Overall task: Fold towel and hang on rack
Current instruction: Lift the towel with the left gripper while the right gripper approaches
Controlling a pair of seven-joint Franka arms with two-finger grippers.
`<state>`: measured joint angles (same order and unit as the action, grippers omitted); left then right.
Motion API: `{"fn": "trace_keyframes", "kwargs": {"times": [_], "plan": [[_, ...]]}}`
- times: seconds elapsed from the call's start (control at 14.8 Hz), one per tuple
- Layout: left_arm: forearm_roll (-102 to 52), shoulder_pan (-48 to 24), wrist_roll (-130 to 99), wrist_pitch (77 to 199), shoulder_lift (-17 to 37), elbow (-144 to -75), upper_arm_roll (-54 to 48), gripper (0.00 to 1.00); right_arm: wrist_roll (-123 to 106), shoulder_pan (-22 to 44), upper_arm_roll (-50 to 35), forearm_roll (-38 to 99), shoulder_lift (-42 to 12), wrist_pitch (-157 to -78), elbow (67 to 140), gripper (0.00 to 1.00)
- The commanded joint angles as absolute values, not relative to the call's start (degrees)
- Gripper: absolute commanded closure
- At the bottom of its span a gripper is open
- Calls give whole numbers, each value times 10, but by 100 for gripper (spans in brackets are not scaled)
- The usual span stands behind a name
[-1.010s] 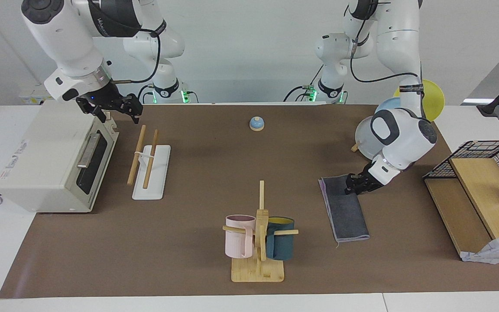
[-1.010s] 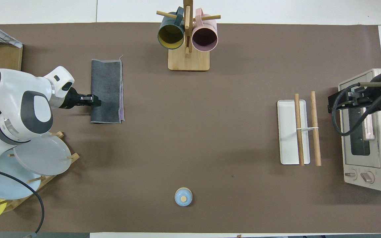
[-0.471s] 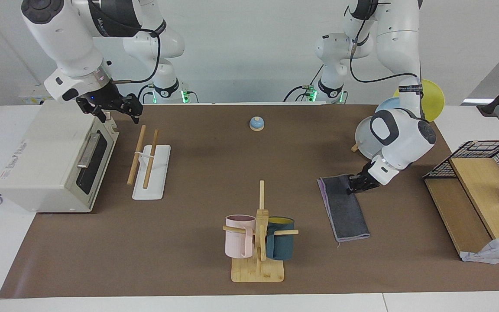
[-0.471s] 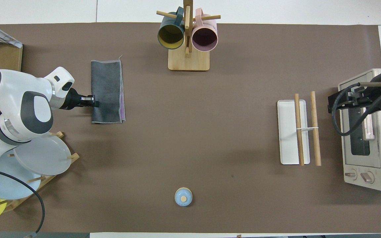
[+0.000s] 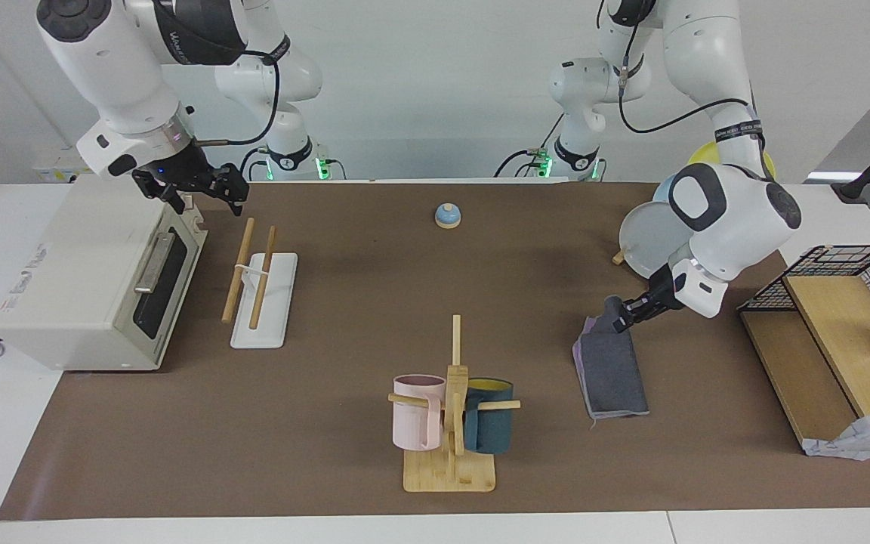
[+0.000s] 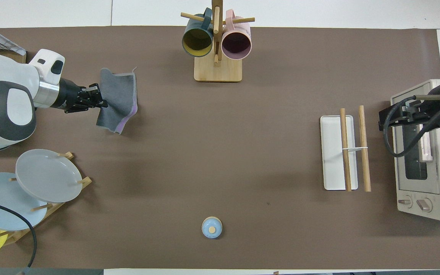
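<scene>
My gripper will lower the folded towel (image 6: 118,99), which looks wider than the narrow gap (image 6: 356,133) between the dowels, so the towel will stay folded and drape across both.
The towel (image 5: 612,370) (image 6: 117,100), folded with its dark grey face up and a purple edge showing, hangs from my left gripper (image 5: 615,317) (image 6: 99,97). That gripper is shut on the towel's upper edge; its lower end still rests on the brown mat toward the left arm's end of the table. The rack (image 5: 257,291) (image 6: 348,151), two wood dowels on a white base, stands toward the right arm's end, beside the toaster oven. My right gripper (image 5: 208,193) (image 6: 386,114) waits open over the oven's top corner, holding nothing.
A mug tree (image 5: 451,408) (image 6: 217,42) with two mugs stands mid-table, farther from the robots. A blue bell (image 5: 447,215) (image 6: 212,227) sits near the robots. A plate stand (image 6: 33,191), a wire basket (image 5: 850,276) on a wooden shelf and the toaster oven (image 5: 95,279) line the ends.
My left gripper closed on the towel's edge and lifted it, drawing the near end up off the mat so the cloth bunches and tilts. The right arm stayed still.
</scene>
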<state>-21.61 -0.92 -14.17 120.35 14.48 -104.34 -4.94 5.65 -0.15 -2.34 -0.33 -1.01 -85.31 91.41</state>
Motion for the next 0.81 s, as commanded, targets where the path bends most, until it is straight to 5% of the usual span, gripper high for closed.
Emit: {"fn": "trace_keyframes", "kwargs": {"times": [0.0, 0.27, 0.74], "plan": [[-174, -29, -292, 1155, 131, -1006, -53, 100, 49, -5, -26, 8, 3, -848, 921, 0], [-146, -29, -521, 1137, 118, -972, -95, 100, 93, 5, -28, 108, 10, -896, 946, 0], [-165, -29, -944, 1140, 49, -967, -145, 100, 335, 30, -31, 336, 65, -1041, 1101, 0]]}}
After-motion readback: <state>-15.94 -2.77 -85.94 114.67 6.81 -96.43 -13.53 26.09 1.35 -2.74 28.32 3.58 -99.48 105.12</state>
